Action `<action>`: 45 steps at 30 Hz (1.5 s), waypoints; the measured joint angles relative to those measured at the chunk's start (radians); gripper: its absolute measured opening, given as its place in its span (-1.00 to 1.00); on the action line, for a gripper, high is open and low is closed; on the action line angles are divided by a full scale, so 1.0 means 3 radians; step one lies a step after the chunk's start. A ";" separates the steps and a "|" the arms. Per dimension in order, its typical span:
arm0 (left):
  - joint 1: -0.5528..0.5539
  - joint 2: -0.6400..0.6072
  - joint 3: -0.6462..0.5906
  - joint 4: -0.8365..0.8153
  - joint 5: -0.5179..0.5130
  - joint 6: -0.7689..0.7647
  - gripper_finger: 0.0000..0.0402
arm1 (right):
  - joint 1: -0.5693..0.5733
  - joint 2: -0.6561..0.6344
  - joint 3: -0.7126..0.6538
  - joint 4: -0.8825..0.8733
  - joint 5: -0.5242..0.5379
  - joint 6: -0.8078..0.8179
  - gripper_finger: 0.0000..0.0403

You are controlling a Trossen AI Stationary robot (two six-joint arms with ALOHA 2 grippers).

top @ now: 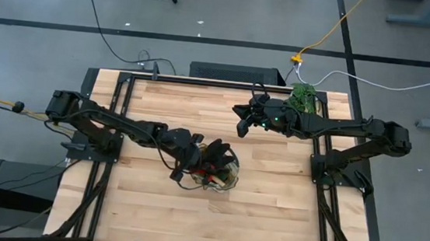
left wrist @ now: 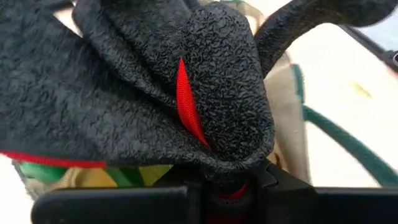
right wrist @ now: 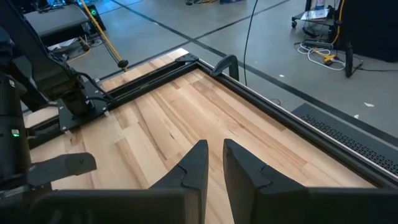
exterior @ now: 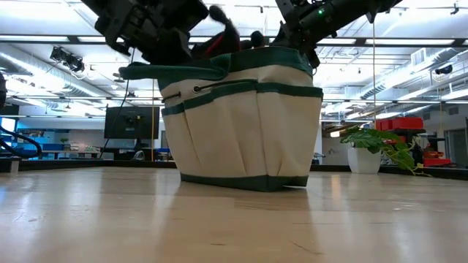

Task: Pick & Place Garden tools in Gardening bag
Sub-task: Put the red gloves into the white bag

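My left gripper should open, move back and come down at the glove's red cuff, because the glove's bunched black part [top: 216, 155] bulges above the bag's opening.
The beige gardening bag [top: 231, 176] with dark green trim stands upright on its base at the table's middle, and it also shows in the low view [exterior: 241, 124]. My left gripper [top: 198, 163] hangs over the bag's left rim, shut on a black, rough-textured, glove-like thing with red trim [left wrist: 186, 93]. That thing also shows above the bag's mouth in the low view [exterior: 219, 36]. Green and yellow things [left wrist: 124, 176] lie inside the bag. My right gripper [right wrist: 214, 162] is in the air at the far middle [top: 242, 125]. It is shut but for a narrow slit and holds nothing. My left gripper holds the black and red thing by a bunched, folded part [left wrist: 233, 171]. It comes from the table's left, slanting down. The folds themselves hide the place of contact. The thing bulges out past the fingers, over and partly into the bag's open mouth.
A leafy green plant in a white pot [top: 304, 97] stands at the table's far right corner, behind my right arm, and also shows in the low view [exterior: 380, 146]. Bare wood lies in front of the bag [top: 214, 222] and at the far left [right wrist: 186, 106].
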State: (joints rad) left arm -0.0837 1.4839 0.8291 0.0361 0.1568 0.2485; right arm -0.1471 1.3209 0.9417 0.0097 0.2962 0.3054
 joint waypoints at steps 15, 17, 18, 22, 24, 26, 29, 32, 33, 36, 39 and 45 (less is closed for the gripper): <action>0.0001 0.0166 -0.0002 0.0083 -0.0015 -0.0077 -0.65 | 0.0000 0.0000 0.0000 -0.0009 0.0004 0.0000 -0.75; 0.0003 0.0124 -0.0006 0.0077 -0.0032 -0.0093 -0.48 | 0.0000 0.0000 0.0000 -0.0012 0.0004 0.0000 -0.75; 0.0005 0.0103 -0.0009 0.0079 -0.0038 -0.0093 -0.40 | 0.0000 0.0000 0.0000 -0.0014 0.0003 0.0000 -0.75; 0.0005 0.0006 -0.0010 0.0110 -0.0119 -0.0096 -0.15 | 0.0000 0.0000 0.0000 -0.0026 0.0003 0.0000 -0.75; 0.0005 -0.0040 -0.0010 0.0120 -0.0168 -0.0116 -0.08 | 0.0000 0.0000 0.0000 -0.0040 0.0003 0.0000 -0.75; 0.0005 -0.0063 -0.0010 0.0154 -0.0200 -0.0146 -0.05 | 0.0000 0.0000 0.0000 -0.0043 0.0004 0.0000 -0.75; 0.0005 -0.0078 -0.0010 0.0157 -0.0200 -0.0154 -0.03 | 0.0000 0.0000 0.0000 -0.0041 0.0003 0.0000 -0.75; 0.0005 -0.0078 -0.0010 0.0155 -0.0199 -0.0154 -0.04 | 0.0000 0.0000 0.0000 -0.0041 0.0004 0.0000 -0.75; 0.0005 -0.0078 -0.0010 0.0156 -0.0199 -0.0155 -0.04 | 0.0000 0.0000 0.0000 -0.0044 0.0003 0.0000 -0.75; 0.0005 -0.0078 -0.0010 0.0165 -0.0200 -0.0156 -0.04 | 0.0000 0.0000 0.0000 -0.0041 0.0004 0.0000 -0.75; 0.0004 -0.0078 -0.0010 0.0184 -0.0225 -0.0179 -0.03 | 0.0000 0.0000 0.0000 -0.0042 0.0004 0.0000 -0.75; -0.0011 -0.0081 -0.0010 0.0147 -0.0320 -0.0079 -0.03 | 0.0000 0.0000 0.0000 -0.0041 0.0003 0.0000 -0.75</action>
State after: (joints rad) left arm -0.0872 1.4597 0.8261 0.0801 0.0608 0.2247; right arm -0.1471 1.3209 0.9417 -0.0025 0.2970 0.3054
